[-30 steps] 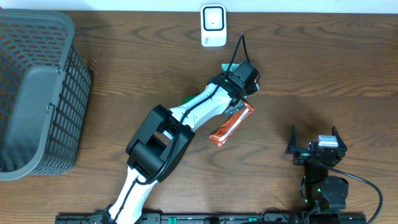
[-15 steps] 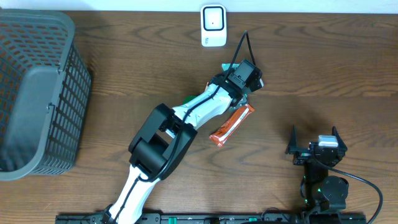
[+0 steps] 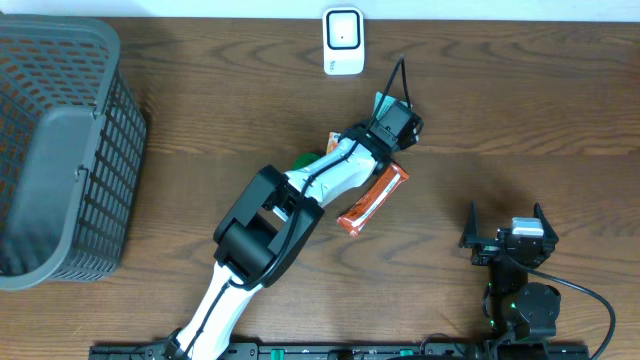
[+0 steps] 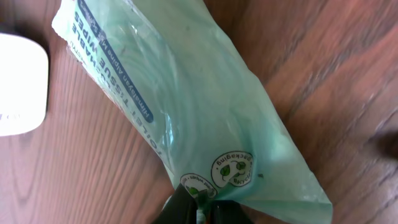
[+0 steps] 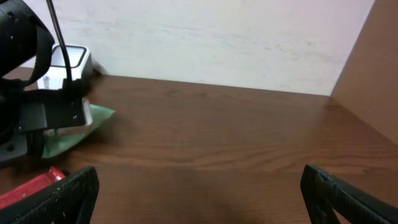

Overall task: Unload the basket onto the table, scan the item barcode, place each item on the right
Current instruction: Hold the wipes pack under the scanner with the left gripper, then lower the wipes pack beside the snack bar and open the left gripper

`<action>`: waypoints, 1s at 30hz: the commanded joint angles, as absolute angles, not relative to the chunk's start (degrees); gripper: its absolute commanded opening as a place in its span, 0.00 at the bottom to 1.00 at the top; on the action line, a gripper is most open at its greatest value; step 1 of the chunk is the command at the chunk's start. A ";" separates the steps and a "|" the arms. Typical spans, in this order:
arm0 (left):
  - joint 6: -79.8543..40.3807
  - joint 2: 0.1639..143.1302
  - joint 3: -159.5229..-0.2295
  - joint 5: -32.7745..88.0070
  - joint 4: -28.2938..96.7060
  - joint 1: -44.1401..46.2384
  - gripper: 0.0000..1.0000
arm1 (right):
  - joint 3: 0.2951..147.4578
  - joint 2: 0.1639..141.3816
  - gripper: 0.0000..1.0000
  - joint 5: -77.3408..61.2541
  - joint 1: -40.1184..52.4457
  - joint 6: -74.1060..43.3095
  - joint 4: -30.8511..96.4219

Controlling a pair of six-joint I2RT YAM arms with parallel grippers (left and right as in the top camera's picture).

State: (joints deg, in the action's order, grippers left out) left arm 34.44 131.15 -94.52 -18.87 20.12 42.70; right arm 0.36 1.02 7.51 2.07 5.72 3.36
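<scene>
I should lower the pack with my left gripper, which pinches the pack's near edge (image 4: 217,194), until the pack lies on the open wood (image 3: 428,180) beside the snack bar, and then let go.
A pale green pack of wipes (image 4: 205,106) fills the left wrist view, held above the wooden table. My left gripper (image 4: 202,208) is shut on the pack's near edge, the film pinched between its black fingers. From overhead, only a corner of the pack (image 3: 380,100) peeks out past the left gripper (image 3: 388,128). The white scanner (image 3: 342,40) stands at the table's far edge, a short way beyond the pack, and shows as a white block (image 4: 18,84) at the left of the wrist view. My right gripper (image 3: 505,235) rests open near the front right, with nothing between its fingers (image 5: 74,193).
A red-orange snack bar (image 3: 372,198) lies just right of the left arm. Bits of an orange item (image 3: 333,140) and a green item (image 3: 305,160) show from under that arm. A grey basket (image 3: 60,150) takes up the far left.
My left gripper has shut on the green pack. It has also shifted slightly to the right. The right arm has not moved.
</scene>
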 commanded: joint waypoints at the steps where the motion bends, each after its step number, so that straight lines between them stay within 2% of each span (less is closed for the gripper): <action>1: 34.06 129.38 -94.37 -22.50 21.58 43.72 0.07 | 0.32 0.91 0.99 7.86 2.20 6.48 3.55; 5: 32.69 124.46 -94.37 -19.25 23.18 44.77 0.07 | 0.32 0.91 0.99 7.86 2.20 6.48 3.55; 9: 28.05 118.72 -94.37 -9.32 25.61 44.86 0.07 | 0.32 0.91 0.99 7.86 2.20 6.48 3.55; 15: 13.32 112.33 -94.37 18.26 27.79 41.28 0.07 | 0.32 0.91 0.99 7.86 2.20 6.48 3.55; 19: 7.27 112.77 -94.32 42.35 27.83 37.69 0.07 | 0.32 0.91 0.99 7.86 2.20 6.48 3.55; 22: 3.38 113.78 -94.32 55.44 27.81 35.48 0.08 | 0.32 0.91 0.99 7.86 2.20 6.48 3.55; 25: -0.64 115.02 -94.32 62.26 27.79 33.93 0.07 | 0.32 0.91 0.99 7.86 2.20 6.48 3.53; 29: -4.45 116.77 -94.28 63.00 28.10 32.32 0.08 | 0.32 0.91 0.99 7.86 2.20 6.48 3.53; 30: -4.38 116.92 -94.28 62.43 28.34 32.05 0.14 | 0.32 0.91 0.99 7.86 2.20 6.48 3.55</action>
